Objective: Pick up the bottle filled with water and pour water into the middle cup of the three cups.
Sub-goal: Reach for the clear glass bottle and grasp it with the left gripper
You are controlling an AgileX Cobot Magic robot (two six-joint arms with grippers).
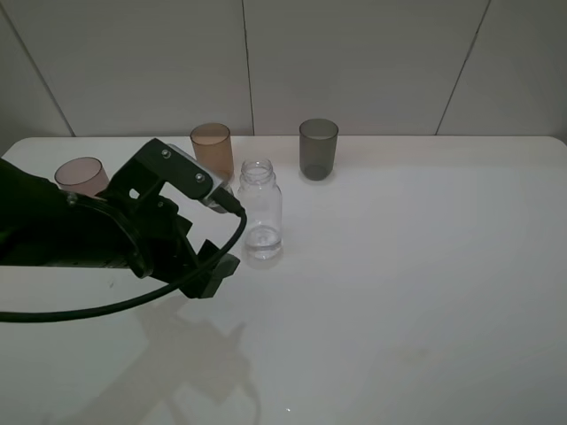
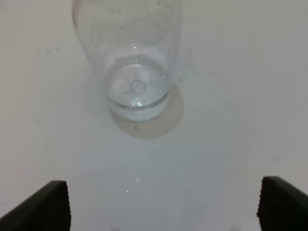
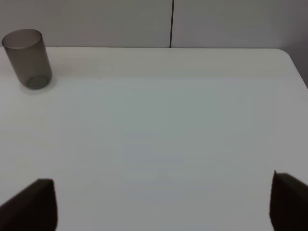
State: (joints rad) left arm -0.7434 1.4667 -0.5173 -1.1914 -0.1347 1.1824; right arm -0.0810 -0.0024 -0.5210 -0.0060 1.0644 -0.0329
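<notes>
My left gripper needs to level out and close around the bottle's upper body (image 1: 261, 202), because it is slanting down at the table in front of the bottle's base (image 1: 263, 243).
The clear bottle (image 1: 262, 210) stands upright and uncapped on the white table, with a little water in its bottom. The amber-brown middle cup (image 1: 212, 149) stands just behind and left of it. The pinkish-mauve cup (image 1: 81, 175) is at the far left and the dark smoky-grey cup (image 1: 318, 148) at the back right. My left gripper (image 1: 218, 264) is open and empty, low over the table just left and in front of the bottle. In the left wrist view the bottle (image 2: 134, 57) stands ahead of the wide-open gripper (image 2: 163, 207), apart from it. My right gripper (image 3: 161, 202) is open and empty.
The white table (image 1: 399, 283) runs to a tiled wall at the back. A black cable loops under my left arm (image 1: 80, 235). The right wrist view shows the grey cup (image 3: 28, 58) far off and the table's right corner (image 3: 288, 53).
</notes>
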